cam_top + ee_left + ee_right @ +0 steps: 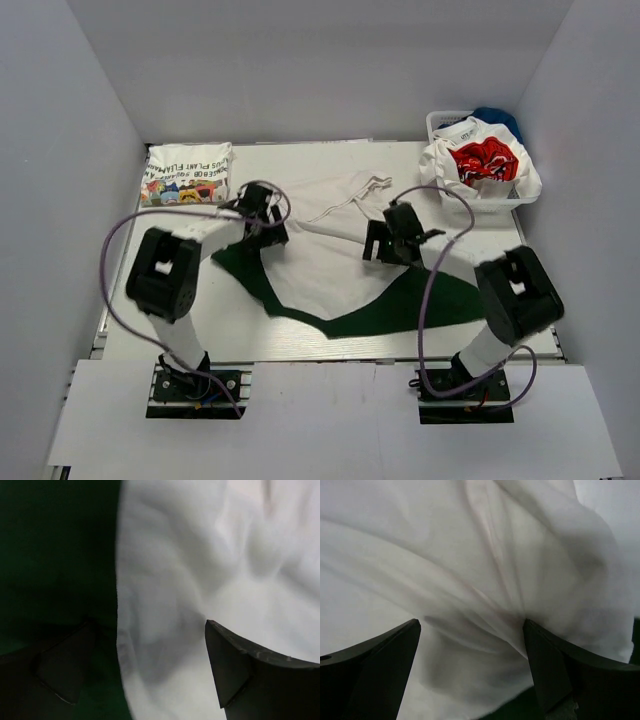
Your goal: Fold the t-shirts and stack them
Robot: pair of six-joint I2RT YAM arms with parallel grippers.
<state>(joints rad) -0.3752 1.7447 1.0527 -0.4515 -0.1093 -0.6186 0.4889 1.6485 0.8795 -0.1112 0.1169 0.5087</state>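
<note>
The t-shirt's dark green parts [355,322] face me and its white cloth lies wrinkled. My left gripper should take hold of the t-shirt's edge [266,268] and help turn the t-shirt crosswise before it is folded.
A white t-shirt with dark green parts [330,270] lies spread and rumpled across the middle of the table. My left gripper [262,222] is open and pressed low over its left edge, where white cloth meets dark green [165,645]. My right gripper [392,240] is open over the shirt's right side, its fingers [547,665] astride wrinkled white cloth [470,645]. A folded printed t-shirt [187,173] lies at the back left. More t-shirts, one red-printed [483,162], fill the basket.
A white mesh basket [438,122] stands at the back right corner, with a blue cloth [497,117] behind the tees. White walls enclose the table on three sides. Cables loop from both arms over the table.
</note>
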